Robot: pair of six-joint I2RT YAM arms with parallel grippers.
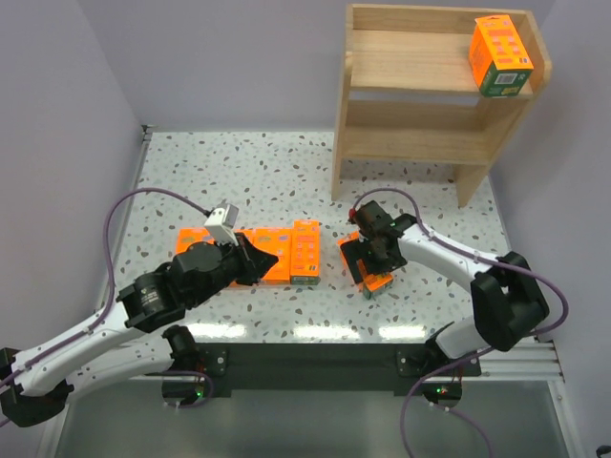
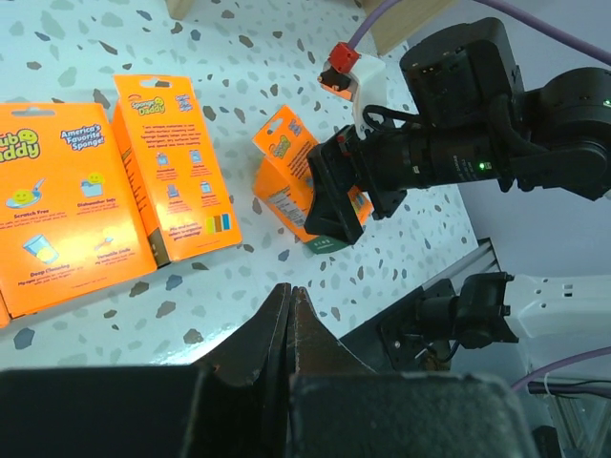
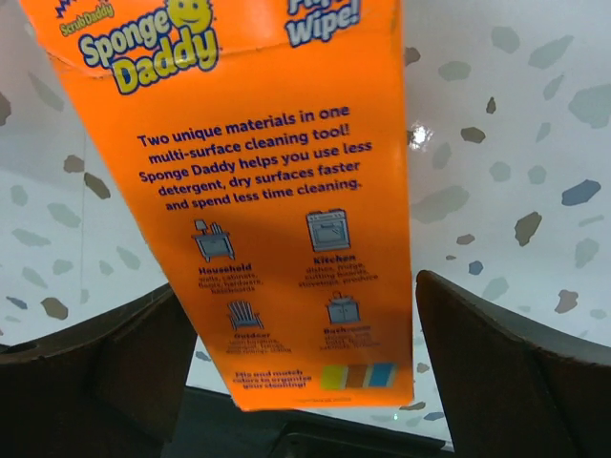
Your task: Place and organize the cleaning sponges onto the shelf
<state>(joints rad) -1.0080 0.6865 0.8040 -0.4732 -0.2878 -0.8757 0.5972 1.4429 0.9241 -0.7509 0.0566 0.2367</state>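
The tilted orange pack [image 3: 286,229] sits at a slant between my right gripper's open fingers. I should line the fingers up with the pack's lower sides [image 3: 406,329] before I lift it to the shelf.
One orange sponge pack with a green band [image 1: 500,55] stands at the right end of the wooden shelf's [image 1: 420,143] top tier. My right gripper [image 1: 368,260] is open. Its fingers [image 3: 506,353] sit close on either side of a tilted orange pack [image 3: 267,210] on the table, which also shows in the left wrist view [image 2: 284,170]. My left gripper [image 1: 256,260] is shut and empty [image 2: 289,294], hovering over flat orange packs [image 1: 277,250]. A thicker pack [image 1: 305,250] lies beside them. The left wrist view shows two flat packs side by side [image 2: 172,172].
The speckled table [image 1: 239,172] is bounded by lilac walls on the left and back. A black rail [image 1: 315,358] runs along its near edge. The shelf's lower tier [image 1: 420,107] holds nothing. The right arm [image 2: 496,134] reaches across the left wrist view.
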